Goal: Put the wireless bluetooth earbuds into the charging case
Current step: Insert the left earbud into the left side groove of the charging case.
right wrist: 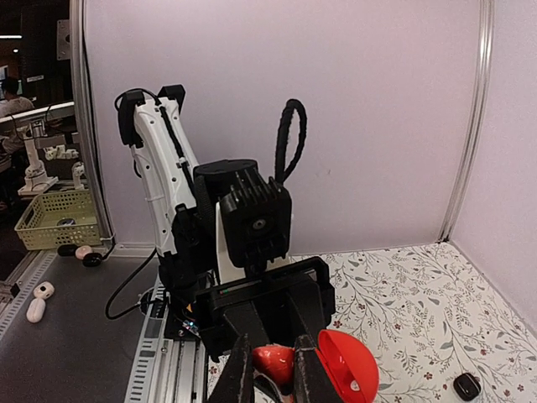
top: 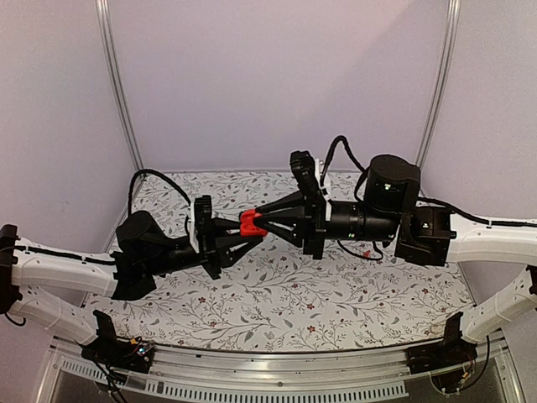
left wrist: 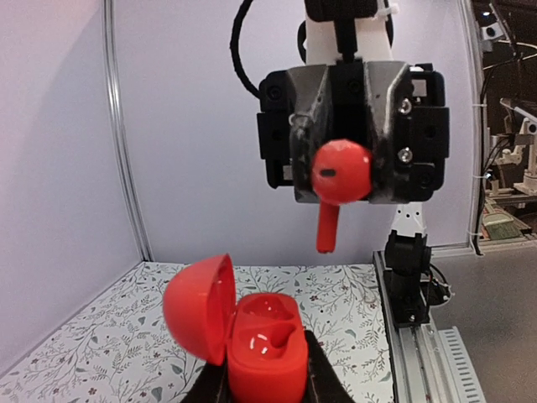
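Note:
My right gripper is lowering the earbud, and the earbud's stem (left wrist: pixel 326 227) points down toward the case's open socket (left wrist: pixel 269 307). So it should continue to go down until the earbud sits inside, then let go.
The red charging case (left wrist: pixel 264 357) is held above the flowered table, its lid (left wrist: pixel 197 306) swung open to the left and its glossy sockets facing up. My left gripper (left wrist: pixel 267 379) is shut on the case's body. Facing it, my right gripper (left wrist: pixel 340 168) is shut on a red earbud (left wrist: pixel 340 172) whose stem (left wrist: pixel 327 228) hangs down, a little above and beyond the case. From above, the case (top: pixel 250 222) sits between the left gripper (top: pixel 237 228) and the right gripper (top: pixel 267 220), tips nearly meeting. The right wrist view shows the earbud (right wrist: pixel 273 363) between my fingers, beside the lid (right wrist: pixel 348 369).
A small black object (right wrist: pixel 466 385) lies on the left half of the flowered table (top: pixel 277 294), towards the back wall. An aluminium rail (left wrist: pixel 424 353) runs along the table's near edge. A yellow basket (right wrist: pixel 50 220) and small items sit off the table beyond the left arm.

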`<state>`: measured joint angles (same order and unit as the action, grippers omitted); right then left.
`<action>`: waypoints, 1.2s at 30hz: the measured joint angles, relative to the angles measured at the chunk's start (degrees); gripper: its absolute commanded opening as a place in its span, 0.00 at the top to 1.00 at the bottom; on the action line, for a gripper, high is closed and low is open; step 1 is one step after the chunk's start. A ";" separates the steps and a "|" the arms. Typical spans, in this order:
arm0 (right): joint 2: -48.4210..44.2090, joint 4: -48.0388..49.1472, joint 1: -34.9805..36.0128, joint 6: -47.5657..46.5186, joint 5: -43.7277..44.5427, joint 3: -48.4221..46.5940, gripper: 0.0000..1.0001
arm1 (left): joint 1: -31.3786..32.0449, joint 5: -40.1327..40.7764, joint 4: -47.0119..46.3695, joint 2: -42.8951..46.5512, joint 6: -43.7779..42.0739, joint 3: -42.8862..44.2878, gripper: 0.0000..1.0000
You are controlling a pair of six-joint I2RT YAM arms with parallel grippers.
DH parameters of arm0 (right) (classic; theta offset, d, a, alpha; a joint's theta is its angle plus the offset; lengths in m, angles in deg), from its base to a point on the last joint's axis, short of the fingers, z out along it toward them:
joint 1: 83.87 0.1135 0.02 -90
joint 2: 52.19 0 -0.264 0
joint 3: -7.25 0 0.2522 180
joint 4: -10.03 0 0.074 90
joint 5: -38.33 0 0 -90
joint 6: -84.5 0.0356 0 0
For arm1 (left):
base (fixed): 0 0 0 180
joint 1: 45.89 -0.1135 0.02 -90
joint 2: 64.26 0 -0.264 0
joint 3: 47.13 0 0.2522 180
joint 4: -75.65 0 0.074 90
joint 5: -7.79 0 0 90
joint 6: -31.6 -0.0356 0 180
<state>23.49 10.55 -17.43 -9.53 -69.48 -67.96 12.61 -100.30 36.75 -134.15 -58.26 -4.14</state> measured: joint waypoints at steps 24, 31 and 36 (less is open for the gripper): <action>4.28 1.27 0.00 1.90 5.31 -0.96 0.93 | 0.00 2.14 0.24 -0.90 1.75 0.52 1.00; 4.72 1.42 0.04 1.92 5.51 -0.96 0.93 | 0.00 2.29 0.24 -0.90 1.84 0.52 1.00; 5.14 1.44 0.15 2.36 6.05 -0.96 0.92 | 0.00 2.73 0.22 -0.87 1.84 0.52 1.00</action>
<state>28.62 11.99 -17.28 -7.17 -63.42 -68.92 12.61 -97.56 36.97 -135.03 -56.42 -3.61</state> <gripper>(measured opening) 0.117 0.188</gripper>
